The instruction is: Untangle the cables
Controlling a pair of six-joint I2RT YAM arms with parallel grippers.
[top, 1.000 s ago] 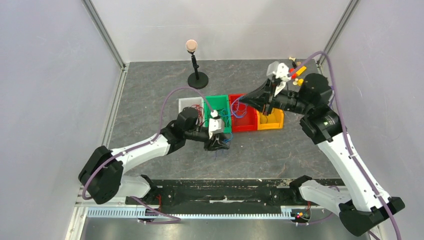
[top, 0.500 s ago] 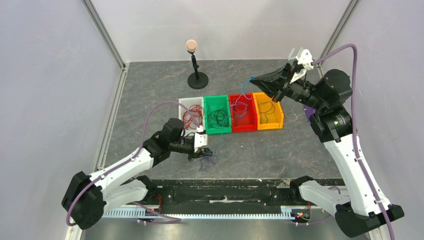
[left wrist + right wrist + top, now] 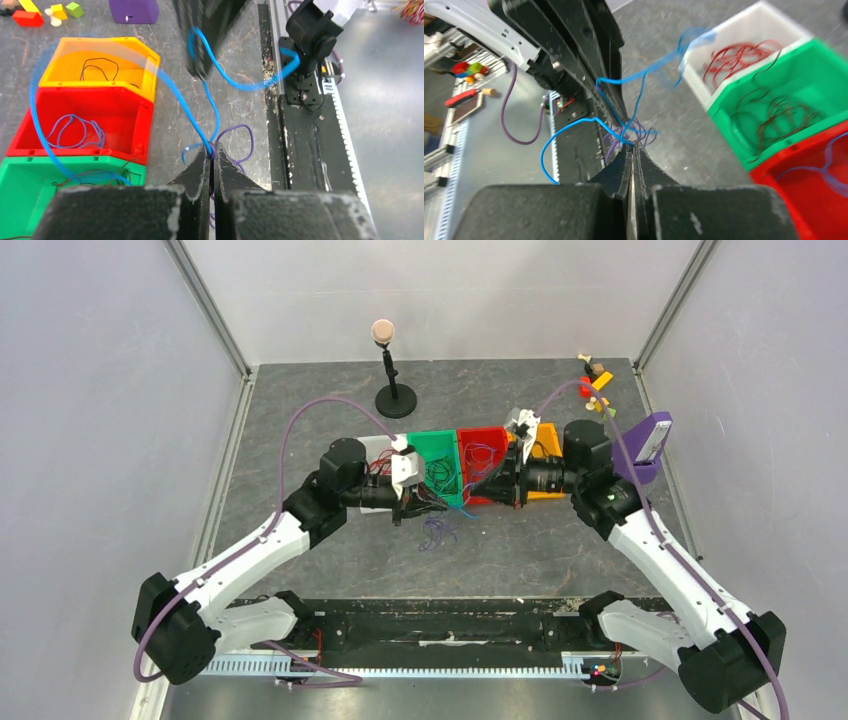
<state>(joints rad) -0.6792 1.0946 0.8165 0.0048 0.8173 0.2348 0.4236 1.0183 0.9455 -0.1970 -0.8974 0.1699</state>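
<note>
The blue cable should be gripped again by my right gripper and lifted clear toward the red bin [image 3: 482,447], because my left gripper is pinching the blue and purple cables together [image 3: 212,145].
The cables are thin wires. A purple and blue tangle [image 3: 437,532] hangs from my left gripper in front of the bins. My left gripper [image 3: 211,148] is shut on a blue cable [image 3: 175,100] and a purple cable [image 3: 245,145] at its tips. It sits in front of the green bin [image 3: 437,447] in the top view, where the left gripper [image 3: 435,503] points right. My right gripper [image 3: 633,146] is shut on a blue cable [image 3: 574,125]. It points left from in front of the red bin [image 3: 487,445], close to the left gripper's tips.
The white bin [image 3: 744,45] holds red cables, the green bin [image 3: 774,110] dark ones, the red bin [image 3: 80,125] blue ones, and the orange bin [image 3: 95,60] a black one. A purple block [image 3: 648,445] and small toy blocks [image 3: 596,380] sit at the back right. A stand [image 3: 394,395] is behind the bins.
My left gripper closed on the cables and moved back up toward the green bin. My right arm came almost straight down to the front of the red bin, still shut.
</note>
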